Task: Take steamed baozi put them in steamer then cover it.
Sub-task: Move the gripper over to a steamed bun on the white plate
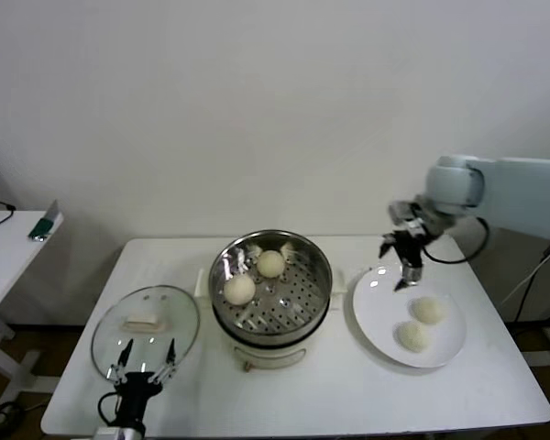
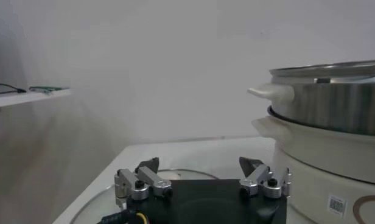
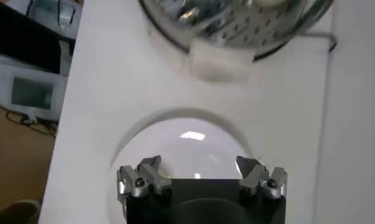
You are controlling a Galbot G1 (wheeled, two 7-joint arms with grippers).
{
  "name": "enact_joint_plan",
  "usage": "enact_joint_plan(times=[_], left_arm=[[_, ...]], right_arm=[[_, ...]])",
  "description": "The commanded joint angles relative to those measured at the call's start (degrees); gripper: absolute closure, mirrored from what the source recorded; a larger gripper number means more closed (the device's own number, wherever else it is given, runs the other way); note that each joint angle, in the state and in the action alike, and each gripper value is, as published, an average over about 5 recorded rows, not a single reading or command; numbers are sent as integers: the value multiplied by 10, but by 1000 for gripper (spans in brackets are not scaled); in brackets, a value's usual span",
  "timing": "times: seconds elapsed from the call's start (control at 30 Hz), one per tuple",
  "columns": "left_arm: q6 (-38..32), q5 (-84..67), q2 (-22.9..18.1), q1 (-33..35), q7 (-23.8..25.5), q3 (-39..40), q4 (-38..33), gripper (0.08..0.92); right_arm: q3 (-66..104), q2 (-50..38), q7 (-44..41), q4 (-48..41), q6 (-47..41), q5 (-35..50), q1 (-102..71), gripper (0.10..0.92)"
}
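My right gripper's fingers are open above the plate, and there is free room on the steamer's tray (image 1: 298, 295). My right gripper keeps going down to the nearer baozi (image 1: 412, 336) and closes around it.
The steamer (image 1: 317, 275) stands mid-table, uncovered, with two steamed baozi (image 1: 239, 289) (image 1: 271, 264) on its perforated tray. Two more baozi (image 1: 428, 310) (image 1: 412, 335) lie on the white plate (image 1: 376, 312) to its right. My right gripper (image 1: 403, 266) hangs open and empty over the plate's far left rim; its wrist view shows the gripper (image 3: 199, 167), bare plate (image 3: 181, 140) below and the steamer (image 3: 236, 24) beyond. The cover (image 1: 179, 316), glass with a cream handle (image 1: 142, 323), lies flat to the steamer's left. My left gripper (image 1: 145, 357) waits open at the cover's near edge, also seen from its wrist (image 2: 199, 165) beside the steamer (image 2: 333, 103).
The white table (image 1: 348, 394) ends close in front of the plate and the cover. A small side table (image 1: 9, 238) stands off to the left with a small object on it. A white wall runs behind.
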Motion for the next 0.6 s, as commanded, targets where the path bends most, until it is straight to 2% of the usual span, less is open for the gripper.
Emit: enact_joint_plan(times=[0.03,0.37,0.6], left_arm=[[0,1,-1,1,0,0,1,177],[-2,2,-1,3,-1,-2,6,177],[-4,2,-2,3,-1,-3,9,177]], right_arm=[[42,-107,1,9,7,-107,-117,203],[164,-87,54,-27,-36,-178,-276,203],[198,-58,79,-57,-51,-182,-309,203]])
